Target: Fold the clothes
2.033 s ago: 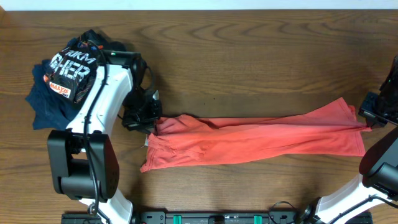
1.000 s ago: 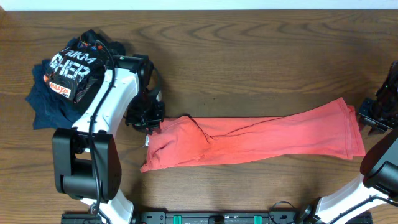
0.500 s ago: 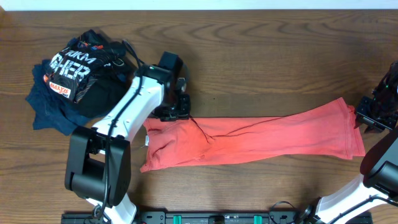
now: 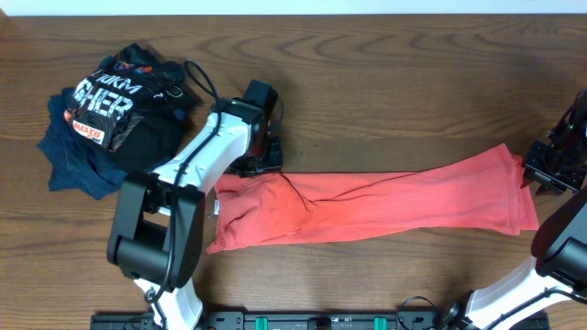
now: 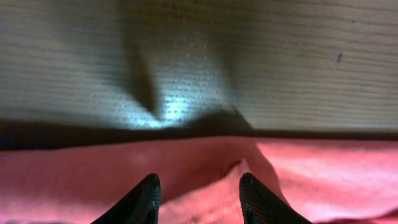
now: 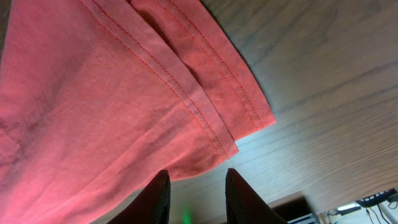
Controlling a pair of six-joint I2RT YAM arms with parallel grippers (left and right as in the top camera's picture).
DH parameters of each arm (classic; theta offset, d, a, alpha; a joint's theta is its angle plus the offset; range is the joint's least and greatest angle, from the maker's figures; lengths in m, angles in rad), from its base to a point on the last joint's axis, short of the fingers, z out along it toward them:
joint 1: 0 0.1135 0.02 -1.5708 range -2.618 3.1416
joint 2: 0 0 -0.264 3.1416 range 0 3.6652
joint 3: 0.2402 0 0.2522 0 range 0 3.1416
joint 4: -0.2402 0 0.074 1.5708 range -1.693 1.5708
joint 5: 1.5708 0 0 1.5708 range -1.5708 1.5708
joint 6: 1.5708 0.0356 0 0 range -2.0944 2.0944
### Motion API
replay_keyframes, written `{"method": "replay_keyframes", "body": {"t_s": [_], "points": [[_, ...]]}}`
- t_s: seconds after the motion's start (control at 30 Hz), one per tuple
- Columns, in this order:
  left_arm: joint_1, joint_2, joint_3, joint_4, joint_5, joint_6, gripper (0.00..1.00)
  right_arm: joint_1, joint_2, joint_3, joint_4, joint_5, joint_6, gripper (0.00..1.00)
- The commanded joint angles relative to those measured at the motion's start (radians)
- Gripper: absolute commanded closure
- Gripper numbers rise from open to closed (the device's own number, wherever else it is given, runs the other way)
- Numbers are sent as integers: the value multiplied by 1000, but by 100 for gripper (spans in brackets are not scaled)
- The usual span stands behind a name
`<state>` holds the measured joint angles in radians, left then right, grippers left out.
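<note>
I should pinch and then pull the flap's corner [image 4: 286, 180] toward the T-shirt's middle with my left gripper, since the flap at the T-shirt's bunched end [image 4: 261, 209] is crooked, wrinkled.
The coral-red T-shirt [image 4: 376, 206] lies stretched in a long band across the table, plain side up, print hidden. My left gripper [image 4: 266, 163] hovers over the shirt's bunched left end; in the left wrist view [image 5: 198, 186] its jaws stand open above red cloth [image 5: 311, 168], holding nothing. My right gripper [image 4: 541, 179] is at the shirt's right hem; in the right wrist view [image 6: 196, 183] its jaws are open and empty, just off the stitched hem [image 6: 205, 106].
A pile of dark navy and black clothes [image 4: 110, 110] with white lettering sits at the table's back left. The wooden table [image 4: 385, 82] shows beyond the shirt. The left arm [image 4: 193, 174] lies over the table by the pile.
Both grippers have let go of the shirt. The left gripper swung right and back along the shirt's left end, which went slack and bunched. The right gripper opened in place at the hem.
</note>
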<state>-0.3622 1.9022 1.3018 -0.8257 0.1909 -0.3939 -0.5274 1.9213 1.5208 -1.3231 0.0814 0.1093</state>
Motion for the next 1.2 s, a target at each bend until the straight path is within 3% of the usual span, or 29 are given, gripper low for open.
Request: {"method": "replay_keyframes", "body": {"t_s": [0.0, 0.4, 0.5, 0.6, 1.03, 1.07, 1.13, 1.17], "points": [[-11, 13, 0, 8, -17, -12, 56, -8, -21, -6, 0, -4, -13, 72], [-26, 47, -2, 10, -17, -39, 58, -8, -21, -6, 0, -4, -13, 71], [-27, 47, -2, 13, -17, -39, 81, -8, -21, -6, 0, -4, -13, 72], [-27, 47, -2, 13, -17, -39, 94, -8, -21, -6, 0, -4, -13, 72], [-27, -55, 28, -40, -16, -57, 94, -8, -21, -6, 1, -4, -13, 71], [-27, -65, 28, -39, -17, -72, 92, -8, -21, -6, 1, -4, -13, 71], [-30, -69, 28, -40, -17, -118, 70, -8, -21, -6, 1, -5, -13, 71], [-31, -66, 28, -40, -17, -145, 64, -8, -21, -6, 1, -6, -13, 71]]}}
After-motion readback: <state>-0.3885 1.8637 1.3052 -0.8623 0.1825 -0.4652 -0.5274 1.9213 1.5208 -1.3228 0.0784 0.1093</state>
